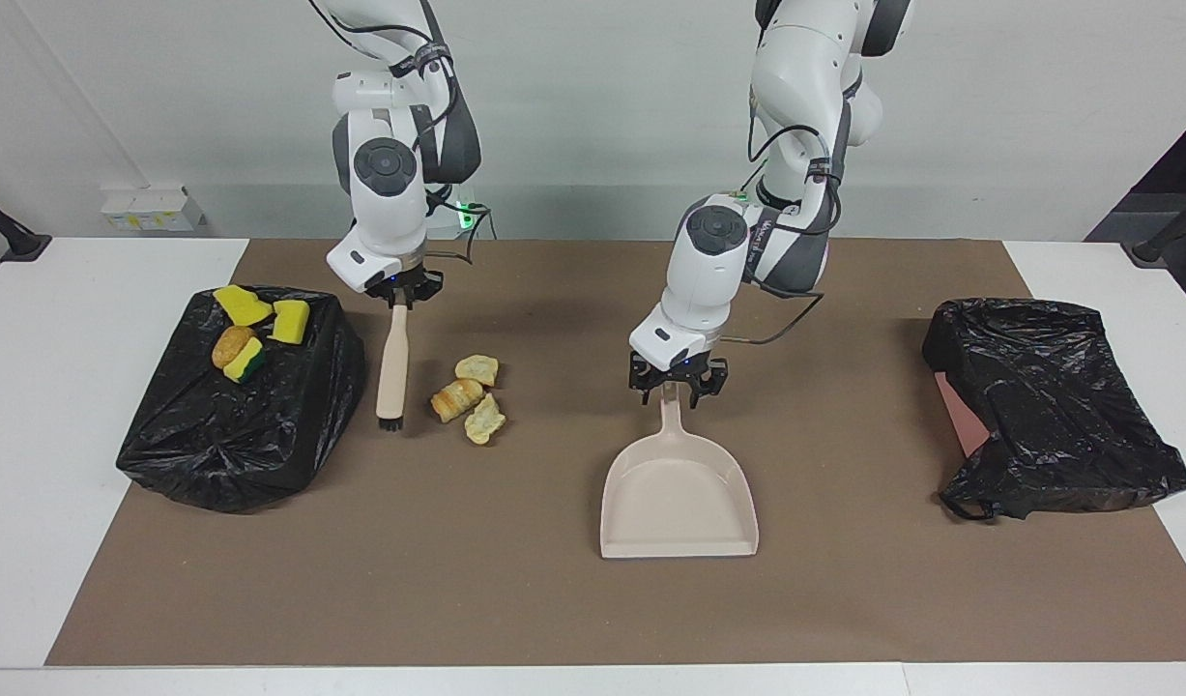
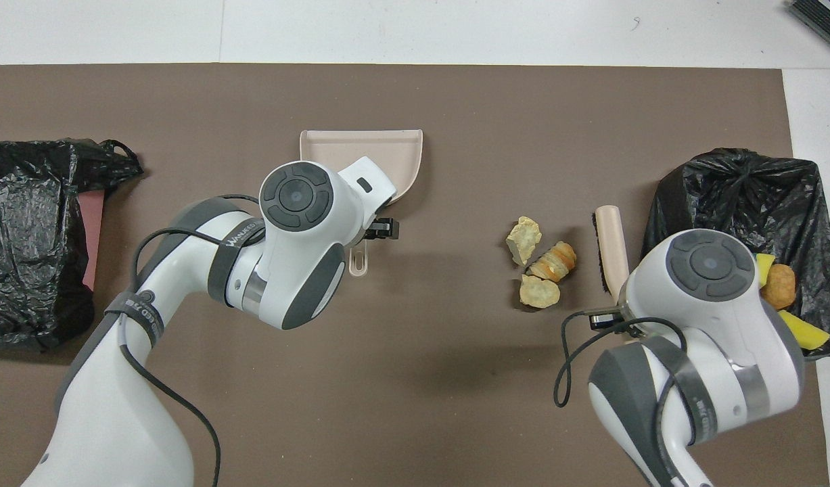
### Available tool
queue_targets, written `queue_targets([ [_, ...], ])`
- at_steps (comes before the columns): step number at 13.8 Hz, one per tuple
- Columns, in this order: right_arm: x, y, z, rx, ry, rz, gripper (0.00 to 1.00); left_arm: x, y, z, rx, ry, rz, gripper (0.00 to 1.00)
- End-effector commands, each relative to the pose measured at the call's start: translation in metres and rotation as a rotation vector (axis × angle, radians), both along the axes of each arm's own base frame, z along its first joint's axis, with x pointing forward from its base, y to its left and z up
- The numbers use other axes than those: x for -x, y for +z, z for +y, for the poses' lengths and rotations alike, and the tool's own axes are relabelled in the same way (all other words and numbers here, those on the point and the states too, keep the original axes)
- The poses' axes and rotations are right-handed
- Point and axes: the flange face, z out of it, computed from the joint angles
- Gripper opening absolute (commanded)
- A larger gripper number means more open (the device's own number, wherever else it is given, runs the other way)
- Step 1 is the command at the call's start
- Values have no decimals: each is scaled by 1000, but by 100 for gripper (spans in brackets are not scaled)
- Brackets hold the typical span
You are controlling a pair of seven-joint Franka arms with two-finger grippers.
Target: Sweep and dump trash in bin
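Note:
The dustpan's open edge (image 1: 679, 550) is pointing past the trash lumps (image 1: 457, 399). Next, my left gripper turns the dustpan to face them first, and then my right gripper should sweep them in.
Three tan and pale trash (image 1: 462, 396) lumps lie on the brown mat (image 1: 554, 599), also seen as trash (image 2: 540, 262) from overhead. My right gripper (image 1: 396, 293) is shut on the top of the beige brush (image 1: 392, 362). The brush is held roughly level, bristles low, between the loose trash and the black-bagged bin (image 1: 235, 445). Several sponge pieces and a brown lump (image 1: 254, 329) rest on the bin's bag. The beige dustpan (image 1: 679, 498) lies flat mid-mat, handle toward the robots. My left gripper (image 1: 672, 387) sits down over that handle.
A second crumpled black bag (image 1: 1056, 416) with something pink under it lies at the left arm's end of the mat. White table (image 1: 51, 387) borders the mat on both ends.

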Motion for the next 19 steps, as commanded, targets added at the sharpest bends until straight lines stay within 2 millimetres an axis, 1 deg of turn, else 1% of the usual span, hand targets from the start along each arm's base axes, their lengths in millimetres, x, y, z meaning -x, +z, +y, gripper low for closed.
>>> queue_targets([
  [1, 7, -6, 12, 7, -11, -19, 0, 3, -2, 3, -2, -1, 3, 0],
  [2, 9, -9, 16, -7, -29, -13, 0, 5, -4, 4, -19, -9, 23, 0],
  [3, 10, -19, 22, -30, -48, 12, 0, 5, -4, 7, -33, -31, 36, 0],
  [4, 10, -28, 27, -46, -71, 25, 0, 5, 0, 11, -38, -47, 41, 0],
  [5, 10, -28, 35, -69, -75, 22, 0, 5, 5, 14, -41, -61, 47, 0],
  [7, 19, -25, 68, -110, -46, 30, 0, 6, 4, 15, -45, -86, 51, 0],
  [8, 20, -23, 80, -127, -59, 28, 0, 6, 3, 16, -47, -133, 49, 36],
  [9, 18, -19, 88, -133, -79, 21, 0, 9, 1, 17, -51, -165, 56, 36],
  [10, 16, -13, 101, -133, -81, 16, 0, 13, -2, 20, -55, -172, 64, 34],
  [11, 20, -7, 119, -128, -82, 0, 0, 16, -3, 22, -56, -178, 67, 32],
  [12, 18, 3, 120, -125, -103, -19, 0, 19, -4, 22, -62, -178, 78, 5],
  [13, 16, 15, 115, -118, -116, -25, 0, 22, -3, 21, -65, -176, 86, 0],
  [14, 15, 25, 106, -105, -126, -31, 0, 20, -1, 23, -66, -178, 84, 0],
  [15, 12, 35, 91, -98, -147, -52, 0, 19, 2, 25, -65, -180, 83, 0],
  [16, 10, 39, 75, -77, -152, -60, 0, 19, 13, 29, -60, -178, 74, 0],
  [17, 13, 39, 65, -29, -113, -60, 0, 20, 19, 33, -65, -191, 82, 0],
  [19, 25, 36, 54, 40, -13, -56, 0, 22, 24, 41, -81, -274, 114, 0],
])
